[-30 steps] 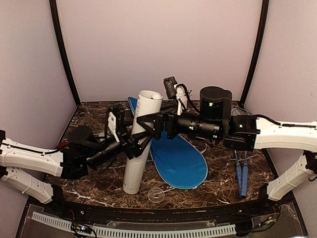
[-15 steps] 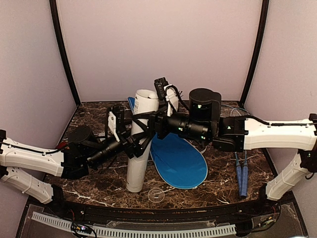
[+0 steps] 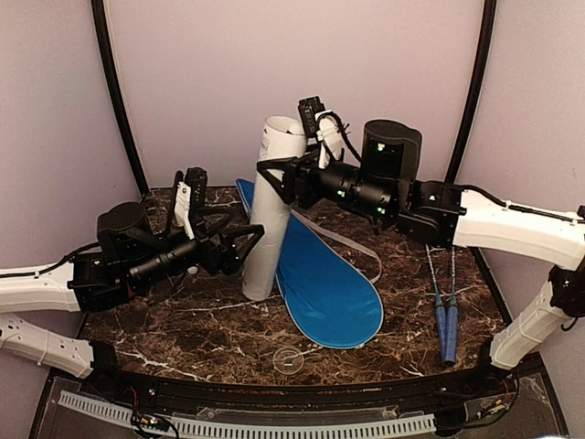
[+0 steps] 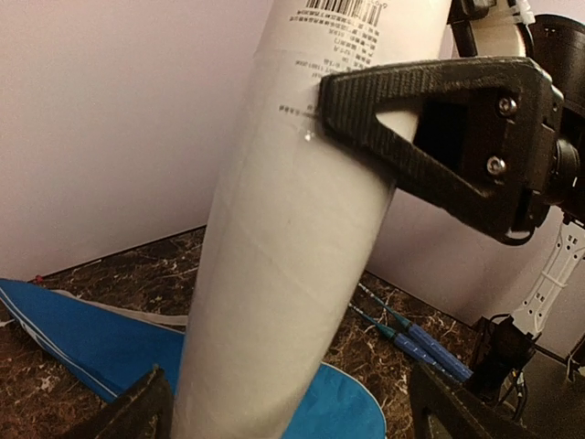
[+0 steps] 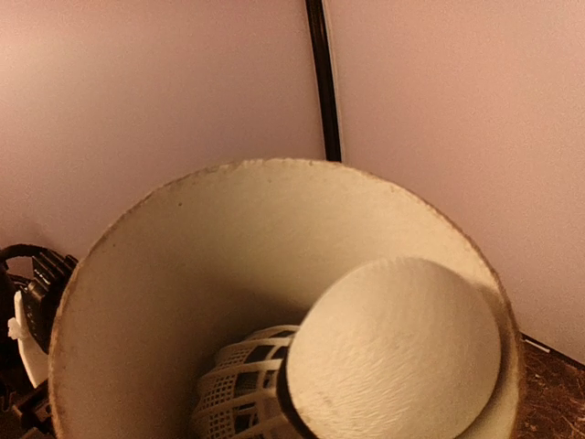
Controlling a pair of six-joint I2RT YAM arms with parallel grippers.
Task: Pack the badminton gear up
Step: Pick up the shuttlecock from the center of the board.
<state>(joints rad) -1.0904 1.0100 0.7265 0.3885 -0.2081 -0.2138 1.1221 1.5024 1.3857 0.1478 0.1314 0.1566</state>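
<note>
My left gripper should leave the tube (image 3: 281, 142), which my right gripper holds near its top, and get the loose shuttlecock (image 3: 192, 270) that lies under my left arm.
The long white tube (image 3: 267, 219) is held tilted above the table, its open mouth up. My right gripper (image 3: 274, 172) is shut on the tube near its top; one black finger (image 4: 416, 128) presses its side. The right wrist view looks into the tube's mouth (image 5: 183, 265), where a white shuttlecock (image 5: 393, 352) sits with its cork head up. My left gripper (image 3: 245, 247) is open beside the tube's lower part (image 4: 274, 302), its fingers wide either side. The blue cover (image 3: 329, 283) lies flat to the tube's right. Two rackets with blue handles (image 3: 445, 320) lie far right.
A small clear round lid (image 3: 288, 358) lies near the front edge. A small white object (image 3: 192, 270) lies under the left arm. Walls close in the table at the back and on both sides. The black front rail (image 3: 292, 389) runs along the near edge.
My left gripper opened and drew back to the left off the tube. My right gripper closed on the tube's top, and the tube is now held steeper and farther back.
</note>
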